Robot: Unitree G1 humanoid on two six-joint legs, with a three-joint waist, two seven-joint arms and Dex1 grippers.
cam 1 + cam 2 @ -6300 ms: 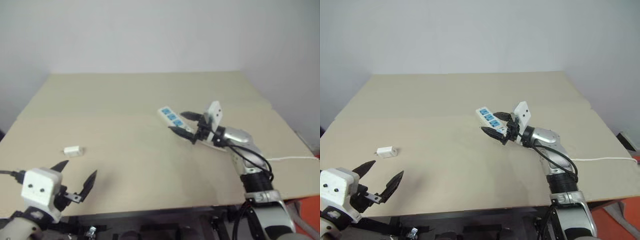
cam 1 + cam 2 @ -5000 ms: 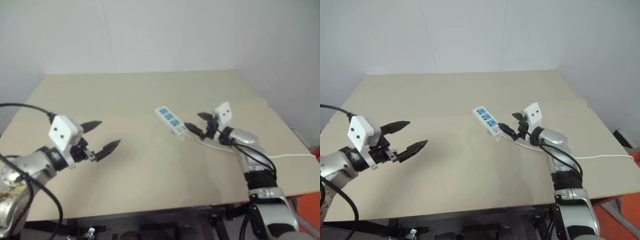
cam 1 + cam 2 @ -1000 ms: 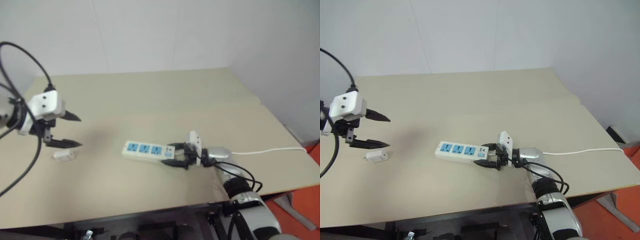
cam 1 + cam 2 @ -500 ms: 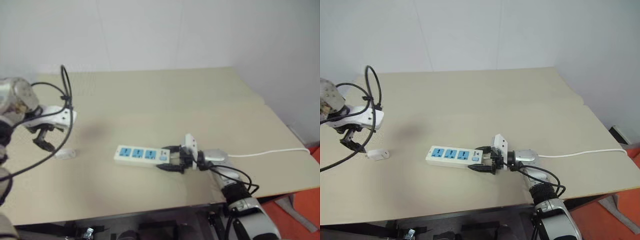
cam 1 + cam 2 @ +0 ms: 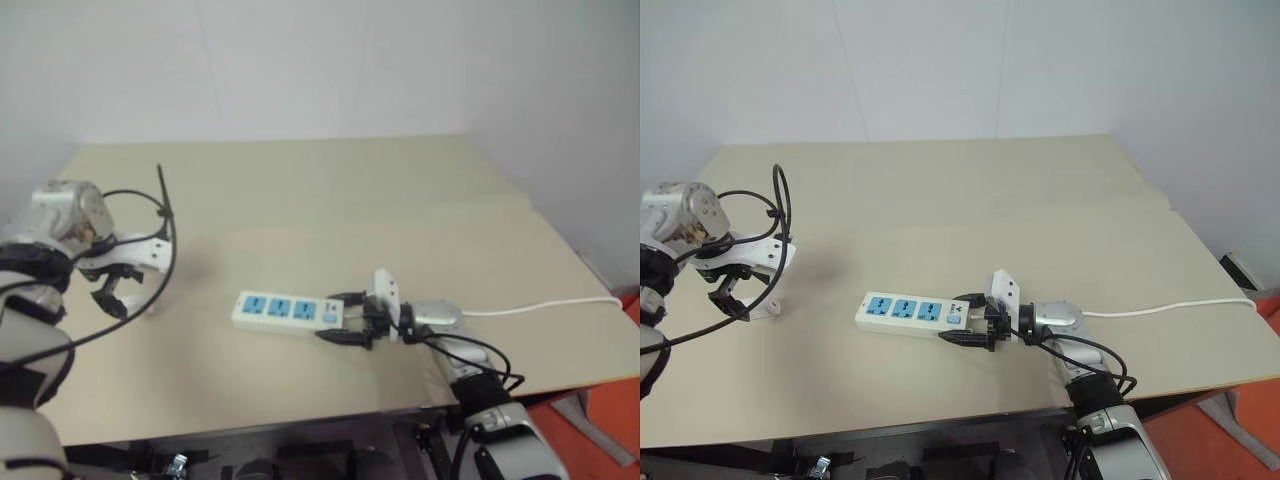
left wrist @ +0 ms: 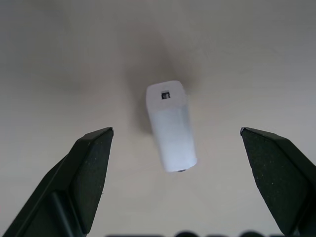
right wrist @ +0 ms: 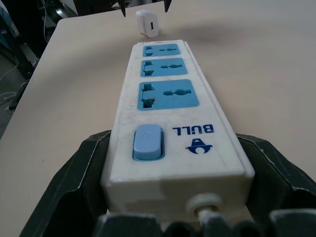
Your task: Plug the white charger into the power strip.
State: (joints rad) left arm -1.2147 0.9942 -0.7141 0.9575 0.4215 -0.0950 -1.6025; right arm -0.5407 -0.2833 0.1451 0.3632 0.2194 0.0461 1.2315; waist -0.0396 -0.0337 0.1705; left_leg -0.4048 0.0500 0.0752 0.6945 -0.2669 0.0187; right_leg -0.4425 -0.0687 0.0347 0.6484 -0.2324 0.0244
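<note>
The charger [image 6: 174, 131] will stand upright in the socket with its port up when I push it in, because the white charger's port is on its narrow end [image 6: 166, 95].
The white charger [image 6: 171, 126] lies flat on the tan table [image 5: 300, 200], near its left side. My left gripper [image 5: 735, 298] hangs just above it, pointing down and open. Its two black fingers [image 6: 94, 163] stand wide on either side of the charger without touching it. The power strip [image 5: 285, 312] lies near the front middle of the table, its three blue sockets facing up. My right gripper [image 5: 345, 322] is shut on the strip's cord end, one finger [image 7: 84, 168] on each long side. The charger [image 7: 148, 22] also shows beyond the strip's far end.
The strip's thin white cord [image 5: 540, 302] runs right across the table to its right edge. A black cable [image 5: 150, 215] loops over my left wrist. A white wall [image 5: 320, 60] stands behind the table.
My left gripper has come down and turned to point straight at the table, now straddling the charger. The right gripper has kept its hold on the strip.
</note>
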